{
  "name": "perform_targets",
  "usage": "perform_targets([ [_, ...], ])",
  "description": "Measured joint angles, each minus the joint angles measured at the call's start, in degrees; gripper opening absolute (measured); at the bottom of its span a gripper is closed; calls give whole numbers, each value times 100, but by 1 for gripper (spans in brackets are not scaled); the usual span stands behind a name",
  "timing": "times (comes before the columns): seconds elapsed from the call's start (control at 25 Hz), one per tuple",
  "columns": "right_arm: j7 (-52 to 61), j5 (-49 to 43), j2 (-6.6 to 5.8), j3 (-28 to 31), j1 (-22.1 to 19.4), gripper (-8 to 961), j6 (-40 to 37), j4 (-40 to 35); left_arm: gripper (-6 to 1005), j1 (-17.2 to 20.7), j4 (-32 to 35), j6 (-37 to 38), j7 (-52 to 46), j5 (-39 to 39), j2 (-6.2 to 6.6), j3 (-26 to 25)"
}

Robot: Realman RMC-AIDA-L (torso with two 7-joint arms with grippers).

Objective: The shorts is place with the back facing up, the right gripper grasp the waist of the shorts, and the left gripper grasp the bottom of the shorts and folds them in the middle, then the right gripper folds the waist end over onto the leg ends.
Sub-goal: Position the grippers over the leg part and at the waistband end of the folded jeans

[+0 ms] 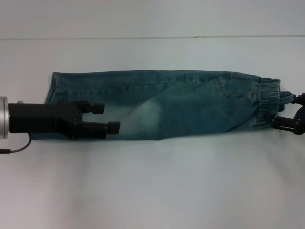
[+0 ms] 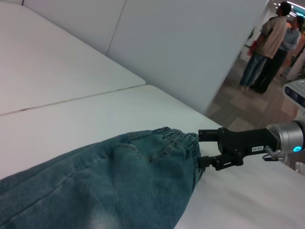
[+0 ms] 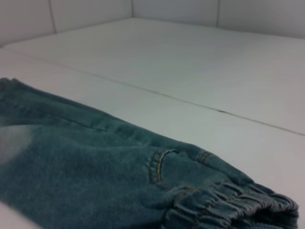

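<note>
The jeans are lying loose under my open left gripper, so my left gripper needs to hold their middle (image 1: 164, 129) down first. Then my right gripper will fold the jeans' waist over.
The blue denim jeans (image 1: 181, 107) lie flat across the white table, folded lengthwise into a long strip with a pale bleached patch (image 1: 143, 117) near the middle. The ruffled waist (image 1: 268, 95) points right, and the leg ends (image 1: 55, 88) lie at the left. My left gripper (image 1: 109, 118) hovers over the leg part, open, with nothing between its fingers. My right gripper (image 1: 280, 110) sits at the waist edge, its fingers apart on either side of the band. The left wrist view shows the right gripper (image 2: 199, 147) against the waist (image 2: 178, 138). The waist (image 3: 228, 202) fills the right wrist view's lower corner.
A seam in the white table (image 1: 152, 37) runs behind the jeans. In the left wrist view a white wall panel (image 2: 190, 43) stands beyond the table, with people (image 2: 267, 45) on the floor past it.
</note>
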Motion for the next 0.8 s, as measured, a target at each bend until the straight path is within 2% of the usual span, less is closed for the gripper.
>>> perform_targets([
  [0.24,192,-466,-115,-70,273,916,72,186,861,21,-68,-15,15,52,-24,0],
  [0.4,162,-567,-81,-111,318,907,170,186,855,53,-71,-21,15,58,-39,-13],
  [0.8,-228,-506,-12,-48,172,824,-170,19,840,66,-71,-57,34,60,-36,-19],
])
